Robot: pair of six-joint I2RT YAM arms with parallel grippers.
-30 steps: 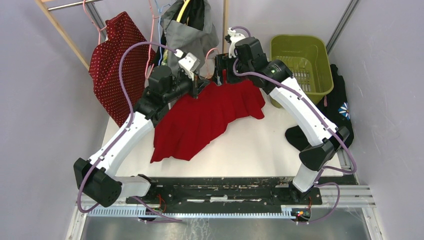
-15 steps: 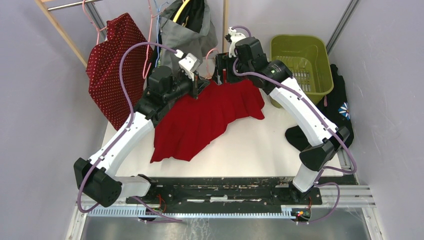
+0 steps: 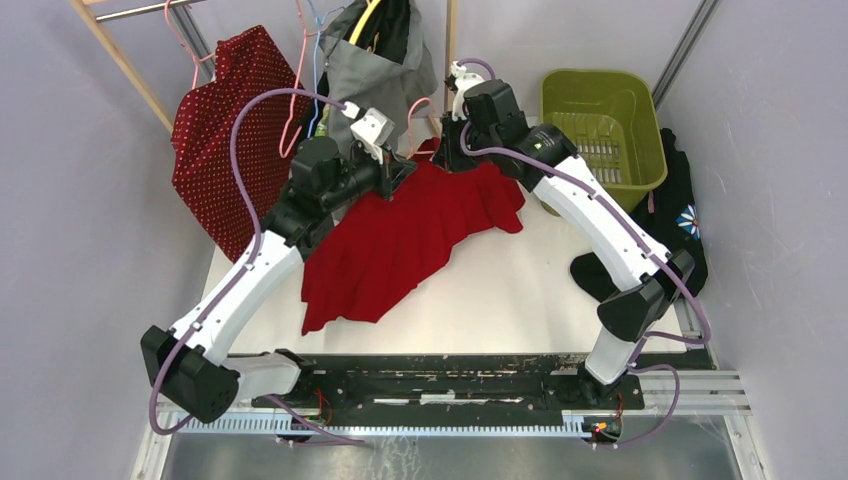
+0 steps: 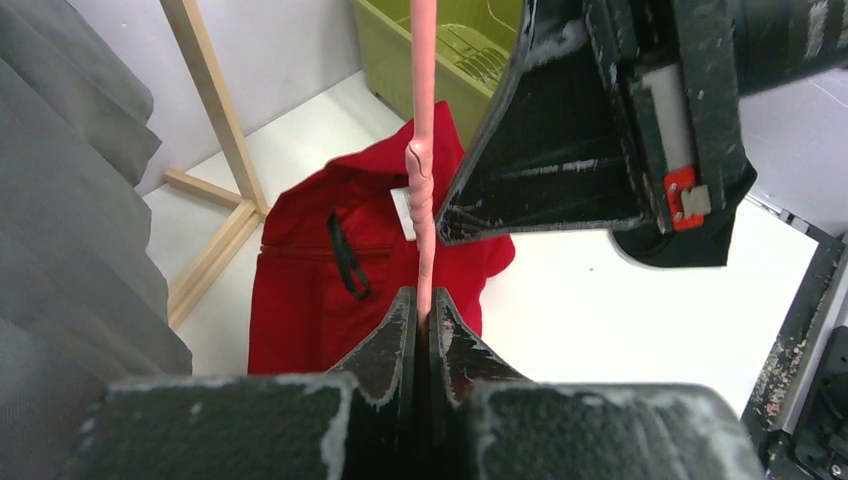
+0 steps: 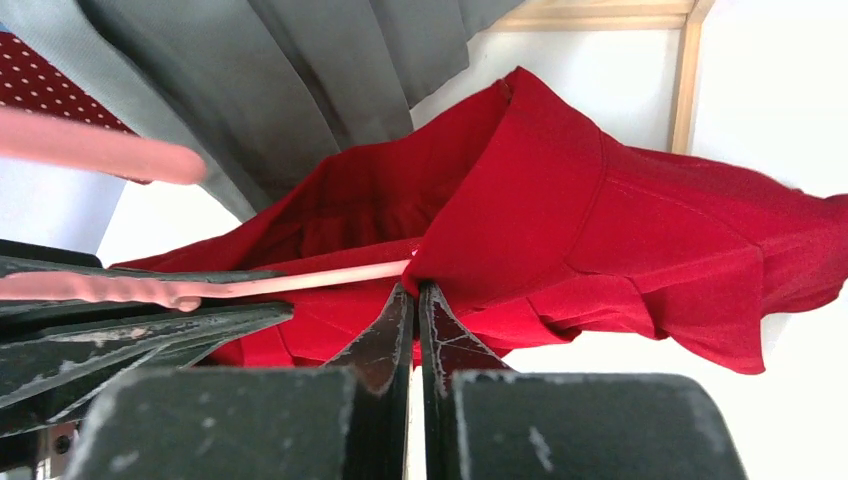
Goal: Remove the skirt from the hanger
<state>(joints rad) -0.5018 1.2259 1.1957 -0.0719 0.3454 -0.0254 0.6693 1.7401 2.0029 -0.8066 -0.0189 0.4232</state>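
Note:
The pink hanger's bar ends [image 5: 398,268] inside the skirt's waistband [image 5: 438,258], so next my right gripper draws the waistband past the bar's tip while my left gripper moves the hanger back out.
The red skirt [image 3: 410,235] hangs from a pink hanger [image 4: 423,150] and spills down onto the white table [image 3: 520,290]. My left gripper [image 3: 408,165] is shut on the hanger's pink stem, which rises straight out from between its fingertips [image 4: 424,305]. My right gripper [image 3: 447,150] is shut on a fold of the skirt's waistband [image 5: 600,230], right at the end of the thin pink hanger bar [image 5: 320,279]. In the right wrist view its fingertips [image 5: 414,290] pinch red cloth. The skirt's zip and black loop show in the left wrist view [image 4: 345,265].
A red dotted garment [image 3: 225,120] and a grey one [image 3: 385,75] hang on the rack behind. A green basket [image 3: 600,125] stands at the back right, beside a black flowered garment [image 3: 680,215]. A wooden post [image 3: 451,40] rises just behind the grippers.
My right gripper has gone from open to shut on the skirt's waistband. Both grippers have shifted slightly to the front and left.

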